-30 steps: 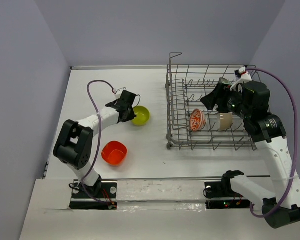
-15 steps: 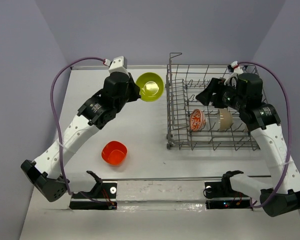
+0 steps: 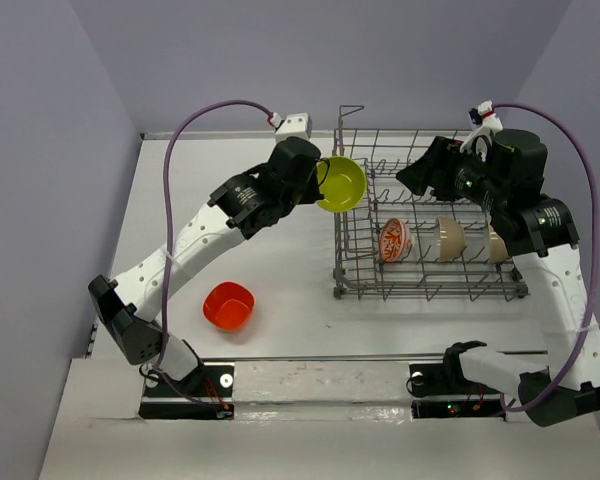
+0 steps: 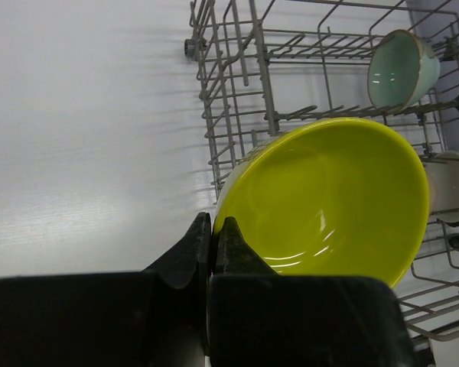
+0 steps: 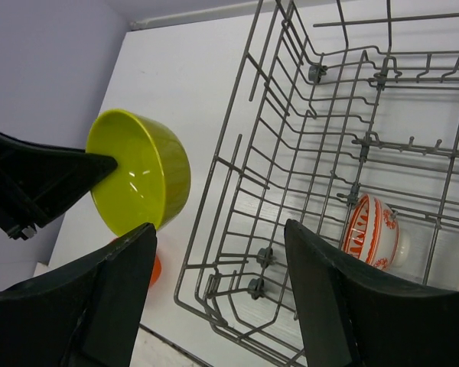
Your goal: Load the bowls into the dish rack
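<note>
My left gripper has the lime-yellow bowl hanging at the rack's side (image 3: pixel 339 225). My right gripper should grab the bowl's free rim (image 3: pixel 363 188) and put the bowl inside.
My left gripper (image 3: pixel 321 182) is shut on the rim of the lime-yellow bowl (image 3: pixel 343 183) and holds it in the air at the upper left edge of the dish rack (image 3: pixel 430 291). The left wrist view shows the bowl (image 4: pixel 329 199) tilted over the rack wires (image 4: pixel 237 76). Inside the rack stand a red-patterned bowl (image 3: pixel 394 240), a cream bowl (image 3: pixel 450 238) and a pale teal bowl (image 3: pixel 497 245). The orange-red bowl (image 3: pixel 229 305) sits on the table at the near left. My right gripper (image 3: pixel 420 180) is open and empty above the rack's back.
The rack's tall wire sides (image 5: pixel 291 153) and upright tines surround the red-patterned bowl (image 5: pixel 373 232). The lime bowl (image 5: pixel 141 172) hangs just outside the rack's left wall. The teal bowl (image 4: pixel 402 69) leans at the rack's far end. A pale lavender wall bounds the table's back.
My left arm lifted the lime-yellow bowl off the table and carried it right to the rack's left edge. My right gripper rose and drew back, hiding the teal bowl from the top view.
</note>
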Tool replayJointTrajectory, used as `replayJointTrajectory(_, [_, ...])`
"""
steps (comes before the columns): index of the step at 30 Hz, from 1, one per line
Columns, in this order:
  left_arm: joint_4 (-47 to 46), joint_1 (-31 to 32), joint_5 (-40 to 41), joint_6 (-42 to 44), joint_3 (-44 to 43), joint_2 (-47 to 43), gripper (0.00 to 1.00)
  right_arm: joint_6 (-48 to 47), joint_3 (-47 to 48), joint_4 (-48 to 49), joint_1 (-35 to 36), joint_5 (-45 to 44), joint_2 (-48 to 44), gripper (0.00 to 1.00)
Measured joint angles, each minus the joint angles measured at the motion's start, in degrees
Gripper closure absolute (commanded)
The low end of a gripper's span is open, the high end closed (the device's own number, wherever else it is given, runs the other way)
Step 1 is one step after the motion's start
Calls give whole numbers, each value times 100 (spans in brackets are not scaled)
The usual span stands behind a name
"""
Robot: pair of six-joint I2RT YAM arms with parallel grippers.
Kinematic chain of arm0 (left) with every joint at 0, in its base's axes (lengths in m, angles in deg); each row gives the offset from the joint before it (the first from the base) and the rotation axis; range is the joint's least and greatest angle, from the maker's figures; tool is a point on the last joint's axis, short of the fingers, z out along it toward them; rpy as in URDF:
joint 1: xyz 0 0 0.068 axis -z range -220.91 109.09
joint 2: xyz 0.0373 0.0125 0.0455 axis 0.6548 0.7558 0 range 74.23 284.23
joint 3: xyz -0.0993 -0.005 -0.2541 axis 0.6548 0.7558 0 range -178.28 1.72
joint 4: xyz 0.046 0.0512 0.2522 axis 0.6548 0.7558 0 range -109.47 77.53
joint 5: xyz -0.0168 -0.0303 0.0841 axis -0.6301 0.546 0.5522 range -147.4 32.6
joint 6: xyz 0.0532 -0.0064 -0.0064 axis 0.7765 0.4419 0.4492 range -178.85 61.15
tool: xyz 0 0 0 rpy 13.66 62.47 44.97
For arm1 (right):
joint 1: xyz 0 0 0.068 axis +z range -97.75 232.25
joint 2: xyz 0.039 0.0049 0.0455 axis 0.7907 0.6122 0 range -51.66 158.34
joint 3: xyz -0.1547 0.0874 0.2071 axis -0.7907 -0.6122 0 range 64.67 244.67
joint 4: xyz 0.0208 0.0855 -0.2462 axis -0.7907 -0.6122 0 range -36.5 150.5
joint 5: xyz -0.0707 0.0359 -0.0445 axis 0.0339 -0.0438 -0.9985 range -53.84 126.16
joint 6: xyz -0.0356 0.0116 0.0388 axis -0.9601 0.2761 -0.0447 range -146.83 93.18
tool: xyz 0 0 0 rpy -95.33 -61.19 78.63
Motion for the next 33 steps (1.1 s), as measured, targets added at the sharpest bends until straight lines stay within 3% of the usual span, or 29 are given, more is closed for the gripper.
replayJointTrajectory(10, [201, 586, 310, 39, -1517, 769, 100, 0, 57, -238, 0, -35, 0, 27])
replayJointTrajectory(20, [457, 769, 343, 39, -1657, 1449, 100, -15, 138, -297, 0, -199, -31, 29])
replayJointTrajectory(29, [501, 979, 448, 101, -2260, 1537, 100, -24, -85, -352, 0, -282, -42, 34])
replayJointTrajectory(33, [498, 1073, 463, 114, -2398, 1537, 100, -46, -101, -356, 0, -326, 92, 41])
